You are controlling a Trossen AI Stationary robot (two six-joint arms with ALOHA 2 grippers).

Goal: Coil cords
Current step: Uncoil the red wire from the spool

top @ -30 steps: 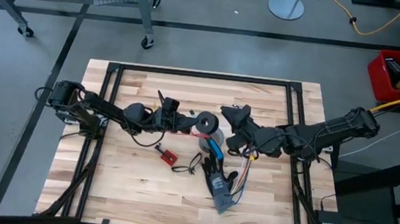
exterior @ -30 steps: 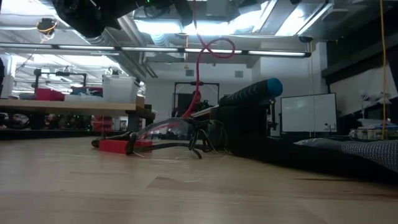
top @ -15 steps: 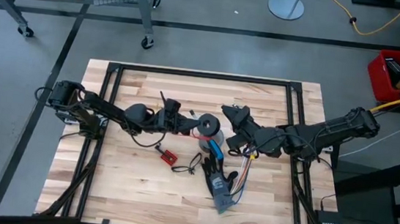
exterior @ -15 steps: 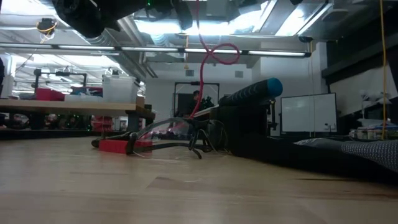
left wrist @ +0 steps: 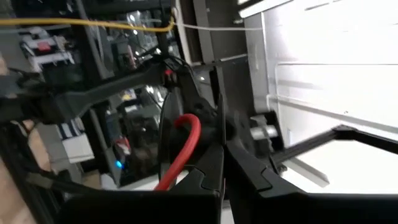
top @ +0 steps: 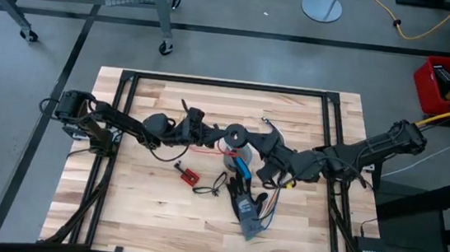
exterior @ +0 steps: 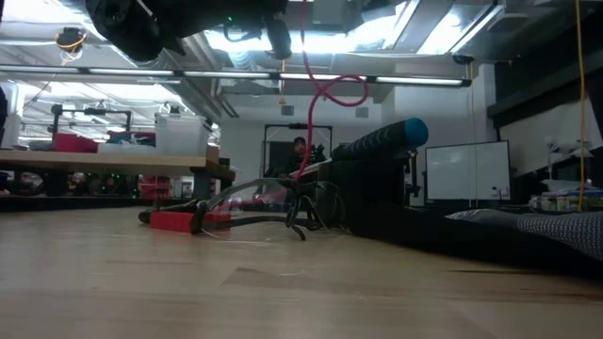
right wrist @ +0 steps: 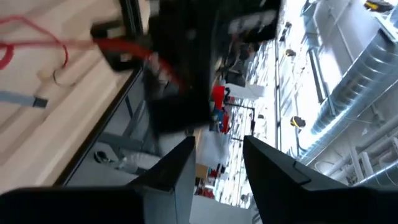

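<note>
My gripper will make the red cord bend around the black spool and trail along when I carry the spool, because the cord runs to it in loose curves [right wrist: 56,43].
A red cord [exterior: 332,89] hangs from above in a loop down behind a pair of safety glasses [exterior: 283,202] on the table. In the high view the red cord [top: 209,148] runs from my left gripper [top: 199,128] toward the table's middle. My left gripper [left wrist: 221,127] is shut on the black spool of red cord, raised above the table, and the red cord [left wrist: 181,152] comes out beside its fingers. My right gripper [top: 265,135] hovers on the far side of the grey tape roll [top: 242,153], raised and open [right wrist: 217,149], with nothing between its fingers. My left gripper holds a black spool of red cord; its own fingers [left wrist: 208,174] hide the exact spot. A bend of the cord [left wrist: 186,127] curves out next to them. The cord hangs slack below the gripper in a loop [exterior: 341,87], and its lower end goes down behind the safety glasses on the table.
Near the table's middle lie a blue-handled tool [top: 241,167], a small red board with a pair of safety glasses [top: 189,173], multicoloured ribbon wires [top: 273,198] and a grey flat piece [top: 247,217]. A black metal frame [top: 130,84] borders the tabletop.
My right arm has swung a little toward the table's near edge and turned its wrist, still open. The hanging red cord's loop has drifted sideways and sunk a little; its lower end has stayed on the table.
</note>
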